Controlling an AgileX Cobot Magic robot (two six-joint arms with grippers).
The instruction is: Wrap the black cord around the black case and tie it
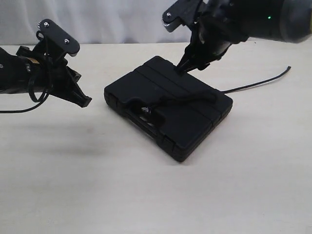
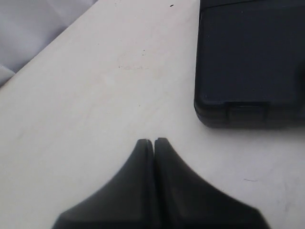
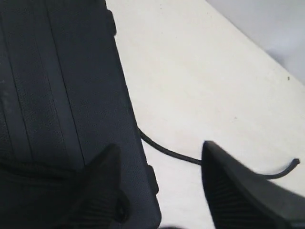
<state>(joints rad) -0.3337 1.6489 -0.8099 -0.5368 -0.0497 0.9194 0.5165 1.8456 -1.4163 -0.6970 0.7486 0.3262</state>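
The black cord lies loose (image 1: 187,98) across the case's lid, so my left gripper should hold it near the case's handle cut-out (image 1: 155,104) while my right gripper takes the loose end of the cord.
The black case (image 1: 165,109) lies flat on the pale table, ribbed lid up, handle cut-out facing front-left. The black cord (image 1: 253,85) lies across the lid, drops off the case's right side and trails over the table to a free end at far right. My right gripper (image 1: 184,68) hovers over the case's far edge. In the right wrist view, the right gripper (image 3: 159,152) is open, one finger over the case (image 3: 62,95), the other over the table, the cord (image 3: 167,151) running below between them. My left gripper (image 1: 83,100) is shut and empty, left of the case (image 2: 252,62); its tips (image 2: 153,140) meet.
The bare table (image 1: 73,195) stretches in front of and left of the case. A white backdrop (image 1: 122,19) closes the far edge. A smooth cable (image 1: 36,95) loops under the left arm.
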